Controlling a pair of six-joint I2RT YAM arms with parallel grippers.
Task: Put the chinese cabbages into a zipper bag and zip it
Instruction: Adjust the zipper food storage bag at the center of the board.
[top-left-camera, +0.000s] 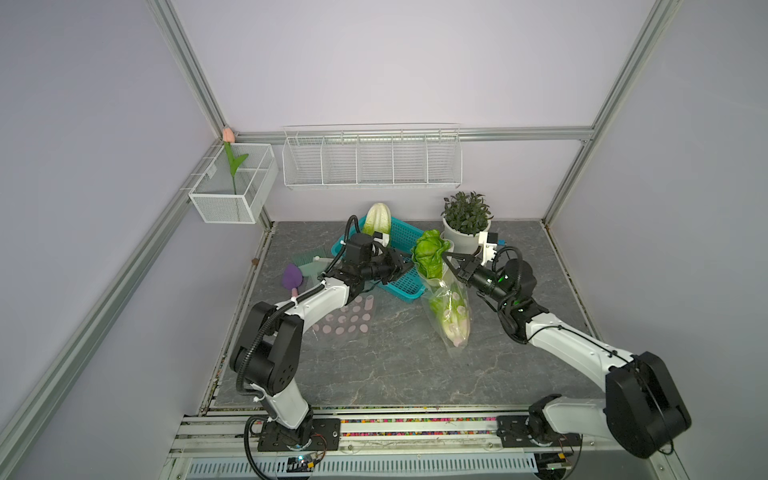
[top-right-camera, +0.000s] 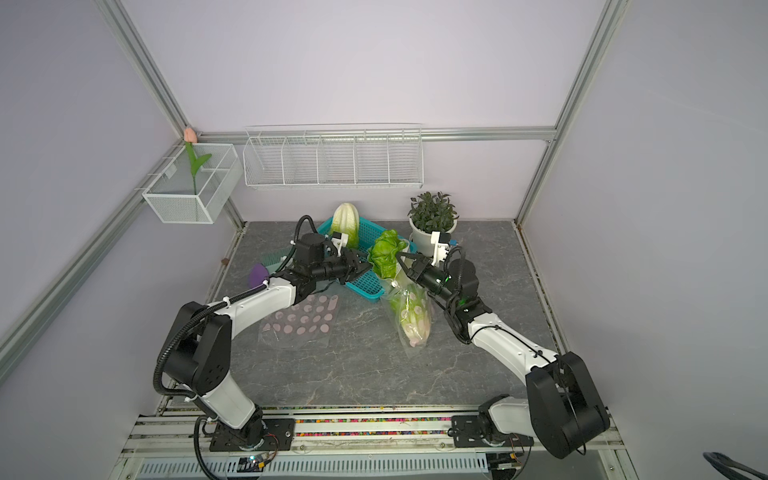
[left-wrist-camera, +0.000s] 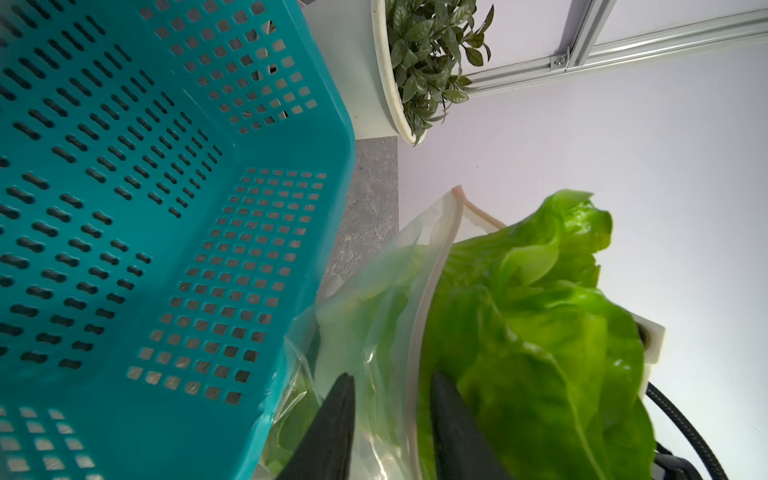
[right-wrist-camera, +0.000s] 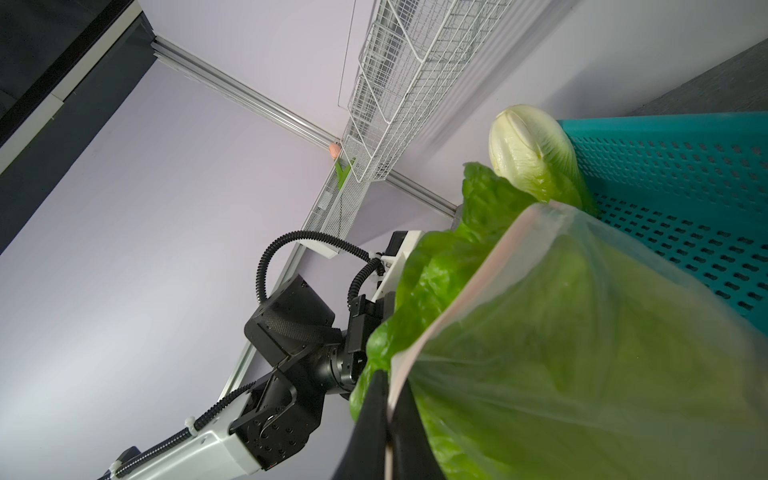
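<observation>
The chinese cabbage's leaves (top-left-camera: 432, 251) rise above the bag's pink zip rim (right-wrist-camera: 476, 280), so next my right gripper draws the bag's rim up and wide around them before zipping.
The clear zipper bag (top-left-camera: 457, 299) hangs upright over the table. My right gripper (right-wrist-camera: 390, 378) is shut on its pink zip rim. One chinese cabbage (top-left-camera: 430, 253) stands in the bag with its bright green leaves (left-wrist-camera: 540, 311) sticking out of the mouth. Another head (top-left-camera: 451, 322) lies lower inside, its whitish base downward. My left gripper (left-wrist-camera: 392, 376) is open and straddles the opposite rim, one finger outside the film and one inside against the leaves. A further cabbage (top-left-camera: 377, 218) leans in the teal basket (top-left-camera: 401, 235).
A potted plant (top-left-camera: 465, 220) in a white pot stands just behind the right gripper. A second clear bag with pink dots (top-left-camera: 345, 320) lies under the left arm. A purple object (top-left-camera: 292, 277) and a pale green brush (top-left-camera: 309, 264) lie at the left. A wire shelf (top-left-camera: 370, 160) hangs on the back wall.
</observation>
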